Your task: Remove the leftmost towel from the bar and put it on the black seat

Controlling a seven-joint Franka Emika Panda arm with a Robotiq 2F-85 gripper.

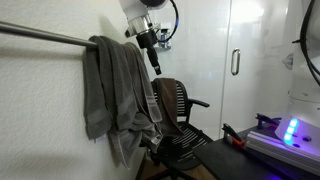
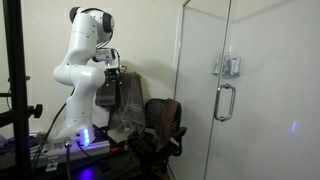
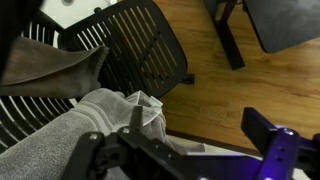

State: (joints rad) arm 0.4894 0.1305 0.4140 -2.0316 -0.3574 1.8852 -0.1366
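I should keep moving in until the fingers are on both sides of the cloth (image 1: pixel 115 48), because the path from my open gripper to the dark grey towel's top fold (image 1: pixel 104 42) is clear.
The silver bar (image 1: pixel 45 37) runs along the wall at the upper left. Two towels hang on it: the shorter dark grey towel (image 1: pixel 96 95) at the left and a longer, paler grey towel (image 1: pixel 132 100) beside it. Both show as one grey mass in an exterior view (image 2: pixel 126 100). The black seat (image 1: pixel 180 120) (image 2: pixel 160 120) (image 3: pixel 145 45) stands below, to the right of the towels. My gripper (image 1: pixel 152 58) (image 2: pixel 112 85) (image 3: pixel 200 135) is open and empty, pointing down by the towels' right edge. In the wrist view one finger shows in front of grey towel cloth (image 3: pixel 70 135) with a small white tag.
A glass door with a metal handle (image 1: pixel 236 62) (image 2: pixel 225 100) stands beside the chair. A unit with blue-lit parts (image 1: pixel 290 130) (image 2: pixel 85 140) sits by the robot base. A black frame (image 2: pixel 15 80) stands at the edge. The floor (image 3: pixel 230 95) is wood.
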